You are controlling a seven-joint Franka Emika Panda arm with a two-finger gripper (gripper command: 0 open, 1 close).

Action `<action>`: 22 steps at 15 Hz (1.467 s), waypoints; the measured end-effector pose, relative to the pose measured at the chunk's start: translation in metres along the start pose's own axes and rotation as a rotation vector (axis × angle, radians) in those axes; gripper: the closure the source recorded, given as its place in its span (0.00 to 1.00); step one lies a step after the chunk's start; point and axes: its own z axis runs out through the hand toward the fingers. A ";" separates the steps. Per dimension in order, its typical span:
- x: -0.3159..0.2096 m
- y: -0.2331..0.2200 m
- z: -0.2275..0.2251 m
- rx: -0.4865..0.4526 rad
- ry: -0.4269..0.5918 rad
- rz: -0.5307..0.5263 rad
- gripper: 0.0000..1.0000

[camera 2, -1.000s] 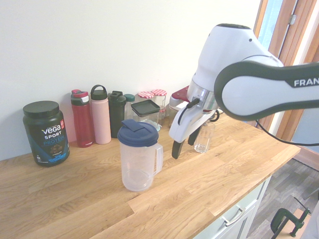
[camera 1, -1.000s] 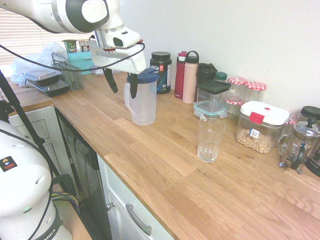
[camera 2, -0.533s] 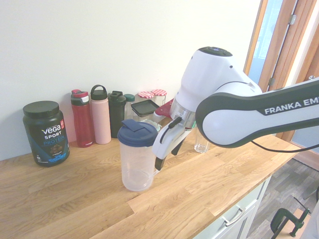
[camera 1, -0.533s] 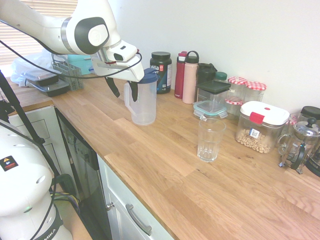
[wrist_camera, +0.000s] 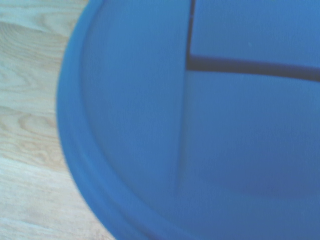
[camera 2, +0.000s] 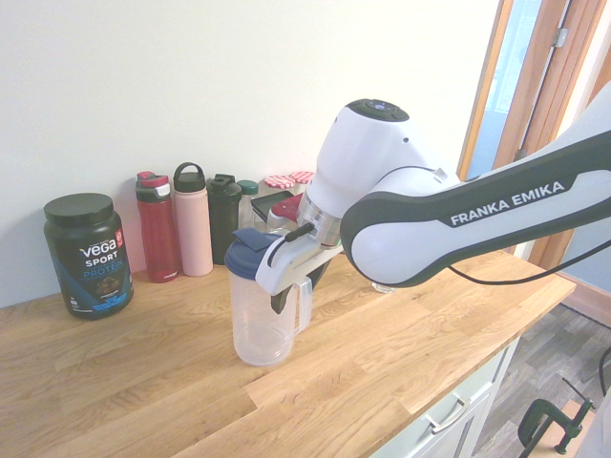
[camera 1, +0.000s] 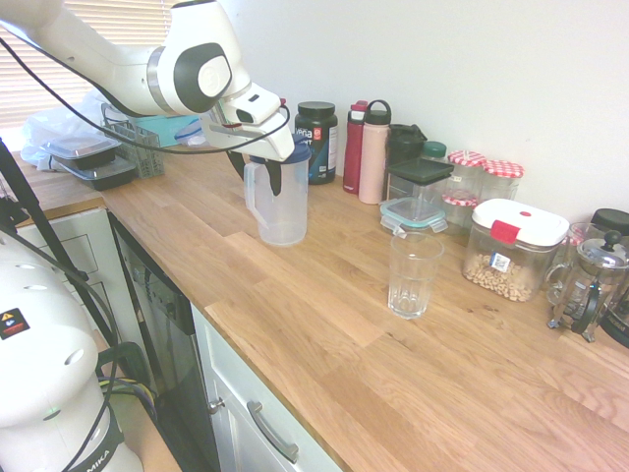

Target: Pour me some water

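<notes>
The blue lid (camera 2: 252,240) will stay on and tip along when the robot tilts the pitcher to pour, because the lid's rim (camera 2: 242,270) sits evenly over the pitcher's top.
A clear plastic pitcher (camera 1: 283,211) (camera 2: 258,334) with a blue lid (wrist_camera: 200,125) stands upright on the wooden counter (camera 1: 324,324), its handle turned toward the counter's front edge. My gripper (camera 1: 257,169) (camera 2: 291,286) reaches down over the lid. Its dark fingers stand apart on either side of the top of the handle, so it is open. The lid fills the wrist view. An empty drinking glass (camera 1: 413,275) stands to the pitcher's right in the first exterior view, a short way off. In the second exterior view the arm hides most of the glass.
Along the wall stand a black protein tub (camera 1: 316,141), red (camera 1: 354,147) and pink (camera 1: 373,152) bottles, a dark shaker, several lidded containers (camera 1: 511,251) and a French press (camera 1: 590,285). Trays and a wire rack (camera 1: 133,147) sit at the far left.
The arm swung in toward the pitcher and came down. The fingers went from beside the handle to straddling its top, and they have drawn slightly closer together.
</notes>
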 end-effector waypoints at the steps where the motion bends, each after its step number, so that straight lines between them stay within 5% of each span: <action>1: 0.000 -0.001 -0.001 0.002 0.000 0.000 1.00; 15: -0.011 0.001 -0.005 -0.008 -0.012 -0.006 1.00; 22: -0.033 0.062 -0.091 0.000 0.003 -0.017 1.00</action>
